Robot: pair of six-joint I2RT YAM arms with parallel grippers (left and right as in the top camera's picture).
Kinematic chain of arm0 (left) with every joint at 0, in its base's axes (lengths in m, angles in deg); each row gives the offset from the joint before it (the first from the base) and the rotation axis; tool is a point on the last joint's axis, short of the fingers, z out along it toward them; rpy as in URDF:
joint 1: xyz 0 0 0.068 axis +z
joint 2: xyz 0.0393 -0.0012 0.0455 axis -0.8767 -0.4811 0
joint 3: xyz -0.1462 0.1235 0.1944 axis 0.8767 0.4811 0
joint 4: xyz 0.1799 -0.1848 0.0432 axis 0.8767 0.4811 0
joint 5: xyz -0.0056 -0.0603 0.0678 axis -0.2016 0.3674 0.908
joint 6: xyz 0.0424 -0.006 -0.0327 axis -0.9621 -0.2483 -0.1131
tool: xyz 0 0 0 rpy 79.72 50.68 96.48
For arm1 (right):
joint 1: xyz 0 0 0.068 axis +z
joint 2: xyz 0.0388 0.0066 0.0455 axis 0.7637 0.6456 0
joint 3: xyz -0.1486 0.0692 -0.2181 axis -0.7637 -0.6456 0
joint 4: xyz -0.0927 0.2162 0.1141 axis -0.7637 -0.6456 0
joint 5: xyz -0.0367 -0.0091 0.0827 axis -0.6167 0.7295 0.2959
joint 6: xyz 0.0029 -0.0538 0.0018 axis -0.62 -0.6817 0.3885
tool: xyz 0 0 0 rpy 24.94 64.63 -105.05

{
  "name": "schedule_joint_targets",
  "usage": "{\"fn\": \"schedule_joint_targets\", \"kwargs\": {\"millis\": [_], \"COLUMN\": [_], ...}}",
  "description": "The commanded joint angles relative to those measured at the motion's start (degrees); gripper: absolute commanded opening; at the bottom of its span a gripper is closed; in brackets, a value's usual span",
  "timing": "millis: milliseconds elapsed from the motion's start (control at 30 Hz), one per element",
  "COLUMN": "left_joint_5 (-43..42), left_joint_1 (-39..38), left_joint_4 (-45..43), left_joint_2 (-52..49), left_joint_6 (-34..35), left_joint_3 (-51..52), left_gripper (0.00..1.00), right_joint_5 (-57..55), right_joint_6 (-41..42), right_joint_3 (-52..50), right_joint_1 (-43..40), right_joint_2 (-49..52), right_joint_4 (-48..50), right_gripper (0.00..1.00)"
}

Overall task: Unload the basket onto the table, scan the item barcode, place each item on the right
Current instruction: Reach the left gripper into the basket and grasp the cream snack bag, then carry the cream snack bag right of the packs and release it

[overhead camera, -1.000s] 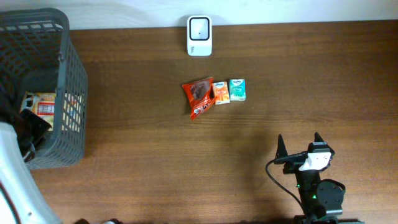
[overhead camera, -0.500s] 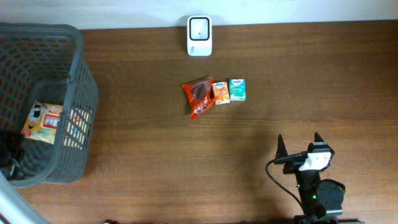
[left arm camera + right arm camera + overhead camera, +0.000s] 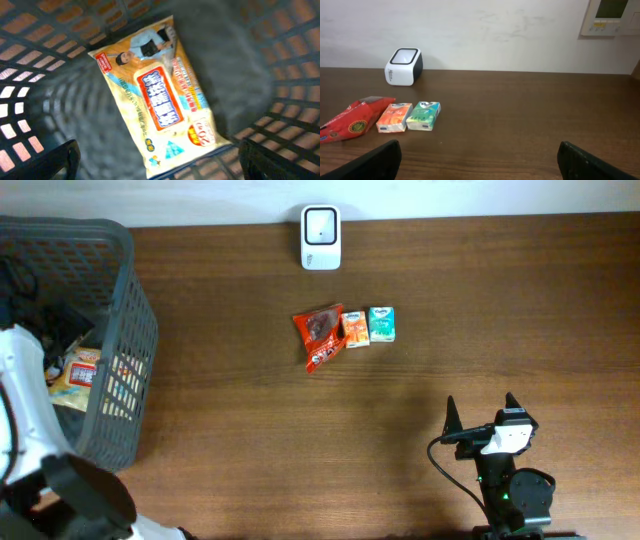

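Note:
My left gripper's open fingers are on both sides of the yellow wipes packet's narrow width (image 3: 177,137). It should keep going down into the basket and close across the packet's red label (image 3: 160,98).
A yellow wipes packet (image 3: 160,95) lies flat on the floor of the grey mesh basket (image 3: 125,300), also visible from above as the packet (image 3: 78,370). My left gripper (image 3: 162,162) hovers over the packet's near end, open, with nothing between its fingers (image 3: 55,160). No barcode shows on the packet. The white scanner (image 3: 321,237) stands at the table's far edge. A red snack bag (image 3: 319,336), an orange box (image 3: 356,328) and a green box (image 3: 381,324) lie mid-table. My right gripper (image 3: 483,412) rests open near the front right, empty.
The basket's mesh walls (image 3: 295,75) close in around the left gripper. In the right wrist view the scanner (image 3: 403,66) stands before a white wall, with the red bag (image 3: 352,125) and both boxes (image 3: 410,116) left of centre.
My left gripper has gone from shut to open, and the yellow packet lies loose in the basket. The basket shifted a little to the right. The right arm has not moved.

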Motion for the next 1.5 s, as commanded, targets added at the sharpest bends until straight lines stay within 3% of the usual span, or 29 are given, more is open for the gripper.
{"fn": "schedule_joint_targets", "kwargs": {"millis": [0, 200, 667, 733, 800, 867, 1033, 1167, 1267, 1400, 1467], "left_joint_5": [-0.42, -3.91, -3.3, -3.3, -3.3, -3.3, -3.3, -3.32, -3.78, -16.98, -18.08], "left_joint_1": [0.04, 0.09, 0.15, 0.15, 0.15, 0.15, 0.17, 0.15, 0.15, -1.99, -5.2], "left_joint_4": [0.17, 0.2, 1.42, 1.27, 1.36, 1.46, 5.14, 18.73, 23.5, 24.2, 21.68], "left_joint_2": [-5.55, -13.51, -23.76, -24.74, -25.64, -25.64, -25.27, -22.01, -16.87, -4.59, 0.87], "left_joint_6": [-2.01, 1.86, 1.62, 1.33, -0.33, -0.5, -0.74, -1.88, -2.21, -3.63, -5.05], "left_joint_3": [-0.46, -0.46, 0.26, 0.26, 0.26, 0.31, -4.02, -26.53, -37.64, -41.07, -41.07], "left_gripper": [0.99, 0.99, 1.0, 0.84, 0.33, 0.01, 0.0, 0.0, 0.0, 0.0, 0.0], "right_joint_5": [-0.26, -0.26, -0.26, -0.26, -0.26, -0.26, -0.26, -0.26, -0.26, -0.26, -0.26], "right_joint_6": [-0.35, -0.35, -0.35, -0.35, -0.35, -0.35, -0.35, -0.35, -0.35, -0.35, -0.35], "right_joint_3": [-0.48, -0.48, -0.48, -0.48, -0.48, -0.48, -0.48, -0.48, -0.48, -0.48, -0.48], "right_joint_1": [-0.37, -0.37, -0.37, -0.37, -0.37, -0.37, -0.37, -0.37, -0.37, -0.37, -0.37], "right_joint_2": [-0.37, -0.37, -0.37, -0.37, -0.37, -0.37, -0.37, -0.37, -0.37, -0.37, -0.37], "right_joint_4": [-0.17, -0.17, -0.17, -0.17, -0.2, -0.17, -0.17, -0.2, -0.2, -0.17, -0.17], "right_gripper": [0.98, 0.98, 0.98, 0.98, 0.99, 0.98, 0.98, 0.98, 0.98, 0.98, 0.98]}}
